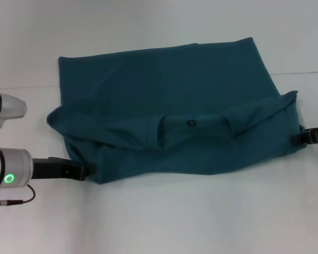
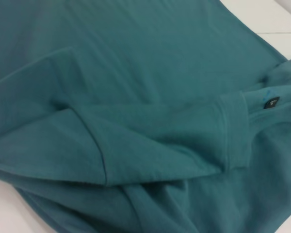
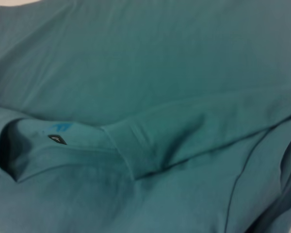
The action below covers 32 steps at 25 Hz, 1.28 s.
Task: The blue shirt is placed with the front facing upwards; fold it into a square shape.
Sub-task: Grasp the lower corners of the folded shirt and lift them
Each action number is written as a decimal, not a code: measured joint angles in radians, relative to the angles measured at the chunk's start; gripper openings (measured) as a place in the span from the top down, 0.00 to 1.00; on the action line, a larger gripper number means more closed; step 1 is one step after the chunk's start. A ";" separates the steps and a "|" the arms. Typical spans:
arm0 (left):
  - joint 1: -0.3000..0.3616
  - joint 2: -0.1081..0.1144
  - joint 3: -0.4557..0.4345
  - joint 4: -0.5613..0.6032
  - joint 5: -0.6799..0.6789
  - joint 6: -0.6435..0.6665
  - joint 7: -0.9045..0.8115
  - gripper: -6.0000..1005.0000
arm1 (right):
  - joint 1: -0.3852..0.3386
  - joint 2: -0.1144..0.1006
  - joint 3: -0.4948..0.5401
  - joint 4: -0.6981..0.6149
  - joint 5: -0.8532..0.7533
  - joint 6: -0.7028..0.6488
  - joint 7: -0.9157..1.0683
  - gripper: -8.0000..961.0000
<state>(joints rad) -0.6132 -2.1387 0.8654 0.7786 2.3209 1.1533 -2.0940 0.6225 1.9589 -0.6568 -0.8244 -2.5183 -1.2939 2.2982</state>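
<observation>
My two grippers need to pull the shirt by its near corners back toward me to smooth it before folding, because the collar and sleeves lie bunched over the shirt's near part.
The blue shirt lies spread across the white table, its neck end doubled over toward me so the round neck and small dark collar label face up. No lettering shows. My left gripper is at the shirt's near left corner and my right gripper at its near right corner, each shut on the cloth edge. The left wrist view is filled by the shirt, with a sleeve fold and the label. The right wrist view shows the shirt and the label.
The white table stretches bare in front of the shirt and to its left. A faint table edge or seam runs behind the shirt at the right. The left arm's silver wrist with a green light is at the left edge.
</observation>
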 joint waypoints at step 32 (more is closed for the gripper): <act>-0.231 0.214 -0.191 -0.011 0.008 0.181 -0.152 0.99 | 0.141 -0.089 0.035 -0.181 -0.013 -0.088 0.094 0.95</act>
<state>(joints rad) -0.8439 -1.9247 0.6744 0.7671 2.3294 1.3347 -2.2464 0.7637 1.8702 -0.6220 -1.0058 -2.5311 -1.3823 2.3923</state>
